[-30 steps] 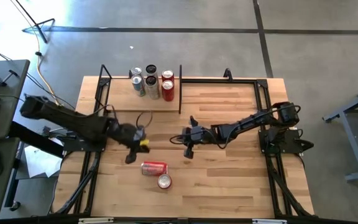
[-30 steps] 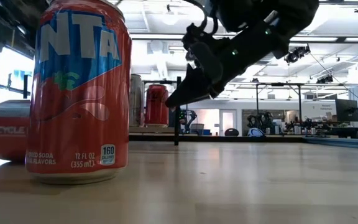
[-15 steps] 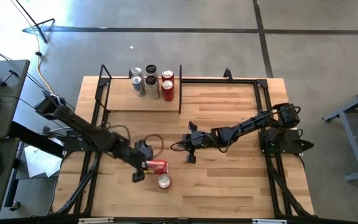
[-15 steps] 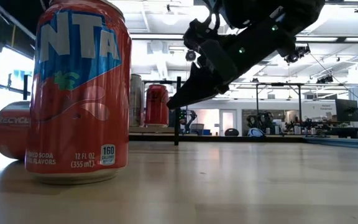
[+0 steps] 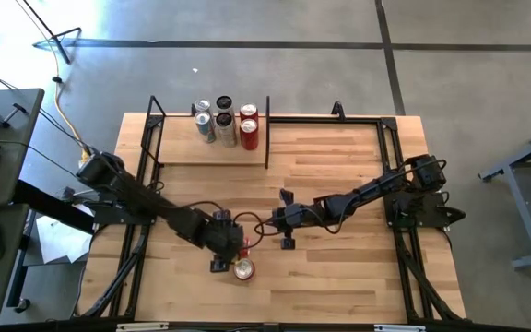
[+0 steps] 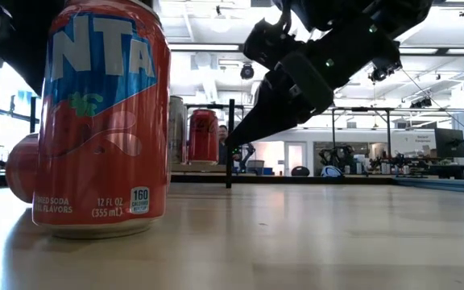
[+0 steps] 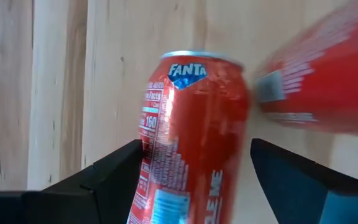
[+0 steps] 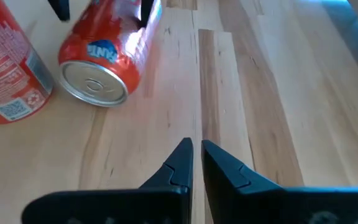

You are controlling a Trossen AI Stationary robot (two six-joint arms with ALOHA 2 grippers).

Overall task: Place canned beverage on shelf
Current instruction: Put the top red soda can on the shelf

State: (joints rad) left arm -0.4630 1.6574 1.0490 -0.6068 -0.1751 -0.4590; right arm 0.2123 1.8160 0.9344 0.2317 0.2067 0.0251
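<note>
I should first move the lying can clear with my left gripper, to the open tabletop toward the shelf, because the lying can is close beside the upright can.
A red Fanta can [image 7: 194,106] lies on its side on the tabletop; it also shows in the high view [image 5: 241,245]. My left gripper [image 5: 228,251] is open over it, with one finger on each side of the can's body [image 7: 194,152]. A second red Fanta can [image 5: 243,269] stands upright just nearer the table's front edge. My right gripper [image 5: 288,242] is shut and empty, to the right of both cans, just above the table [image 8: 194,149]. The shelf board [image 5: 184,153] at the far left holds several upright cans [image 5: 226,124]. My left gripper has its two fingers [image 7: 114,171] close along the lying can's two long sides [image 7: 157,143], slanting down from the table's left and lying along the can. I cannot tell whether they touch it. The can rests on its side on the tabletop.
Black rod uprights [image 5: 267,129] stand at the shelf's ends. A black frame rail [image 5: 325,118] runs along the table's far and side edges. The upright can [image 6: 103,121] stands close to the lying one [image 6: 21,167]. Bare tabletop [image 5: 339,267] lies at the near right.
My left gripper has gone toward the table's right and near edges, down to the lying can, and now stands astride it. The lying can has shifted a little toward the right. My right gripper has moved toward the near edge, staying shut.
</note>
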